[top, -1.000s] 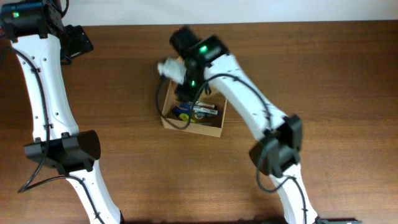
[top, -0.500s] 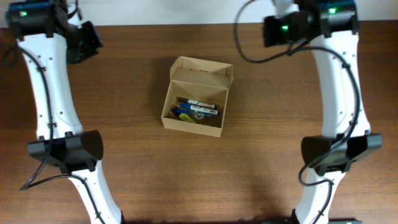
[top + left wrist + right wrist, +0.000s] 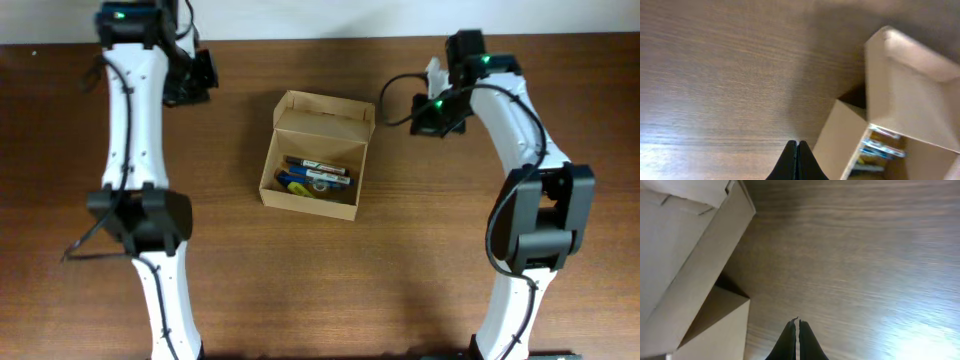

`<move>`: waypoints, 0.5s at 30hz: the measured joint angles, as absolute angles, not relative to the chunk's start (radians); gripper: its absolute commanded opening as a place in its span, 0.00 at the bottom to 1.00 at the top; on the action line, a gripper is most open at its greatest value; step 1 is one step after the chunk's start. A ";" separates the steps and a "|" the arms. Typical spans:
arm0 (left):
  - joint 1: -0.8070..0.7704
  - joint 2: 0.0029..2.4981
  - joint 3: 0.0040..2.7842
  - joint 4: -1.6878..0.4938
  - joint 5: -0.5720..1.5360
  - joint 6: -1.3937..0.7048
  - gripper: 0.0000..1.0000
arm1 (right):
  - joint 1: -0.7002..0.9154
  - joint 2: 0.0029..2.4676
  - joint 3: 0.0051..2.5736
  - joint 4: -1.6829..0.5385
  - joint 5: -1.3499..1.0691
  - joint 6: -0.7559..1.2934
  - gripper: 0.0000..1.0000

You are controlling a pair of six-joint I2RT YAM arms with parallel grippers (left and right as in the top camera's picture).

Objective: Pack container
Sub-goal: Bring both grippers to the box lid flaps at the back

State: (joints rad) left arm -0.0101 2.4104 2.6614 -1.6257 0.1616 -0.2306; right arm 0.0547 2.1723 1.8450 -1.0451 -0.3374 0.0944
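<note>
The lid (image 3: 322, 119) is leaning back and leaves the markers uncovered, so my right gripper should reach in low at the lid's edge (image 3: 372, 115) and help my left gripper swing the lid over.
The container (image 3: 306, 203), a small tan cardboard box, stands at the table's middle with its flap lid (image 3: 325, 111) raised at the back. Several markers (image 3: 316, 177) lie inside. My left gripper (image 3: 203, 76) hangs to the box's back left, shut and empty. In the left wrist view its tips (image 3: 796, 145) meet over bare wood, with the container (image 3: 840, 135) and the markers (image 3: 881, 148) to the right. My right gripper (image 3: 422, 112) is just right of the lid, shut on nothing. Its tips (image 3: 794, 324) show over wood beside the container (image 3: 695, 250).
The brown wooden table (image 3: 230, 270) runs out to a white wall edge at the back. Both white arms rise from bases at the front edge, on the left (image 3: 140, 215) and right (image 3: 540, 215) of the box.
The right arm left the box, swung far back right, then came to the lid's right side. The left arm moved right toward the box. Both grippers closed.
</note>
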 measured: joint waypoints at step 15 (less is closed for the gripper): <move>-0.011 2.522 2.648 -1.632 0.166 -0.228 0.05 | 0.207 2.194 1.744 -0.638 -0.488 0.139 0.04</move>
State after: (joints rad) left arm -0.0113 2.5221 2.6480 -1.6321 0.1658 -0.2276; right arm 0.2070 2.1937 1.7435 -0.6376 -0.4881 0.1394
